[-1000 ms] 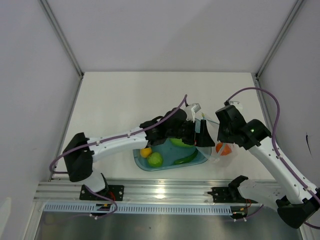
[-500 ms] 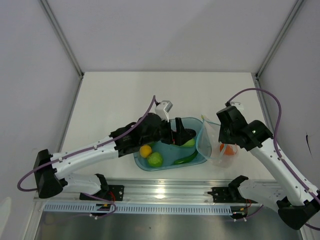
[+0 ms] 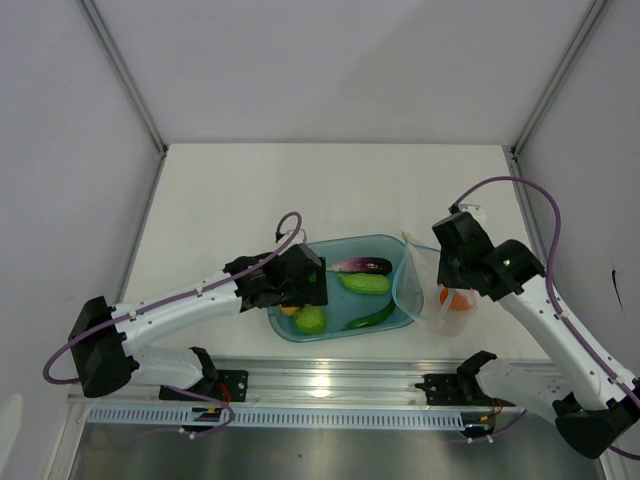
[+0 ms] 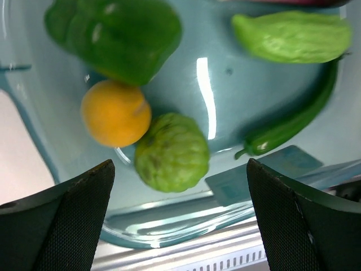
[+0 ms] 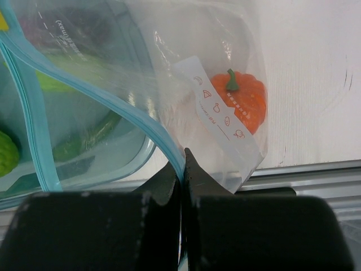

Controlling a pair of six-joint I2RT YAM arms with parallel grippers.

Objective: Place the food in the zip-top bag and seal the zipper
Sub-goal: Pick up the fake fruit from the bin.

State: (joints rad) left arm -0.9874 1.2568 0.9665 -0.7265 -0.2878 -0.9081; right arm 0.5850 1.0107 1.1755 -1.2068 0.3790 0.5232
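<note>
The bumpy green fruit point(image 3: 312, 321) is sitting midway between my left gripper's open fingers, clear of both, so I should now go down until they can close on its sides point(image 4: 203, 157).
The clear zip-top bag point(image 3: 425, 290) stands right of the blue tub point(image 3: 395, 250), its mouth held up, with an orange pumpkin point(image 5: 240, 101) inside. My right gripper point(image 5: 183, 161) is shut on the teal zipper point(image 5: 113, 101) at the bag's mouth. My left gripper point(image 4: 179, 164) is open over the tub's left end, above a bumpy green fruit point(image 4: 172, 152). Beside that fruit lie a yellow-orange fruit point(image 4: 115, 113) and a green bell pepper point(image 4: 115, 34). The purple eggplant point(image 3: 362, 265), pale cucumber point(image 3: 365, 284) and dark chili point(image 3: 372, 317) also lie in the tub.
An aluminium rail point(image 3: 330, 380) runs along the near table edge, just in front of the tub and bag. White walls with metal posts point(image 3: 125, 75) close in the table on three sides.
My left arm has pulled back to the left, from the bag's mouth to the tub's left end, uncovering the eggplant and cucumber. The right arm and bag have stayed put.
</note>
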